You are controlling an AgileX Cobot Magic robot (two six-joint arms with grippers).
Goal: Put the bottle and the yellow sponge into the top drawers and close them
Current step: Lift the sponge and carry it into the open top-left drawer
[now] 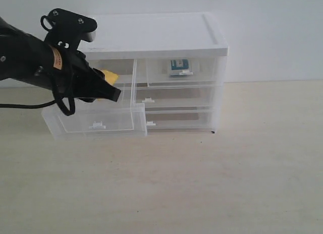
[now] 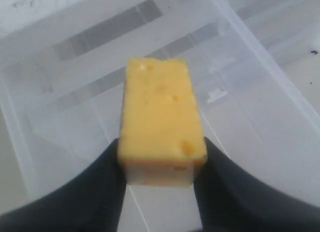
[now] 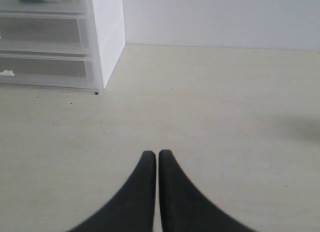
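Note:
The yellow sponge (image 1: pixel 109 76) is hanging between the sides of the open top drawer. My left gripper keeps moving it in gently and lets go of it over the drawer's empty bottom (image 1: pixel 125 95).
The yellow sponge (image 2: pixel 160 117) is held between the two black fingers of my left gripper (image 2: pixel 161 164), which is shut on it. In the exterior view the left gripper (image 1: pixel 112 90) holds the sponge (image 1: pixel 109 76) above the left top drawer (image 1: pixel 96 120), which is pulled far out of the white-topped cabinet (image 1: pixel 166 32). The right top drawer (image 1: pixel 181 70) is pushed in, and the bottle (image 1: pixel 179 66) shows through its clear front. My right gripper (image 3: pixel 158 154) is shut on nothing, over bare table, away from the cabinet's corner (image 3: pixel 107 39).
Two full-width clear drawers (image 1: pixel 176 98) sit pushed in below the top ones. The light wooden table (image 1: pixel 202 183) spreads in front of and to the right of the cabinet. A white wall stands behind. The left arm's black cable (image 1: pixel 30 105) hangs at the left.

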